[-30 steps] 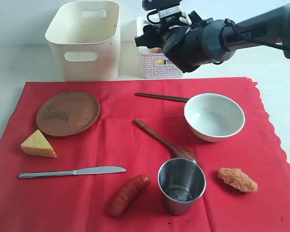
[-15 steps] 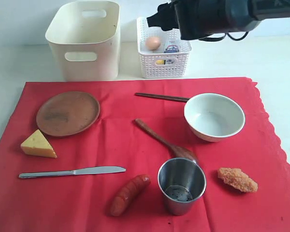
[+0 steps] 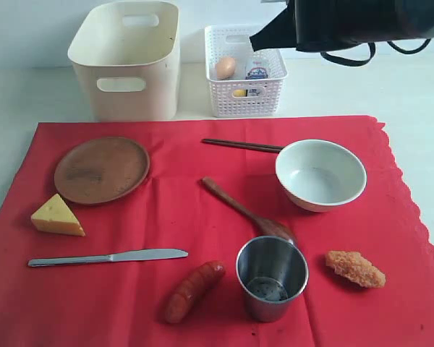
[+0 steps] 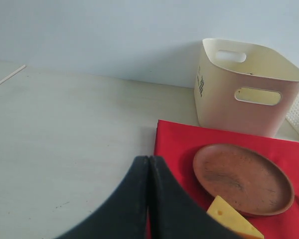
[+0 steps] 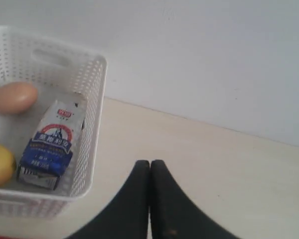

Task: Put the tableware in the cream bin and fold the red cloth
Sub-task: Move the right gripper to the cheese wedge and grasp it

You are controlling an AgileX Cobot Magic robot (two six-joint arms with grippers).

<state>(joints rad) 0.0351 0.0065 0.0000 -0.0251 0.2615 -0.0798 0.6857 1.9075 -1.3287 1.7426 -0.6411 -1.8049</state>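
Observation:
I should keep moving my right gripper across the red cloth until its open fingers are on either side of the cheese, because the cheese lies clear of the table knife and brown plate.
On the red cloth lie a brown plate, dark chopsticks, a white bowl, a wooden spoon, a steel cup and a table knife. The cream bin stands empty behind the cloth's far left part. My right gripper is shut and empty, held high beside the white basket; its tip shows at the top of the exterior view. Above bare table at the cloth's edge, my left gripper is shut on nothing, well short of the plate and the bin.
A white lattice basket behind the cloth holds an egg, a milk carton and a lemon. Cheese, a sausage and a fried piece lie on the cloth. My right arm spans the upper right.
My right arm has risen and pulled back to the right, uncovering the white basket. Its gripper went from open to shut with nothing in it.

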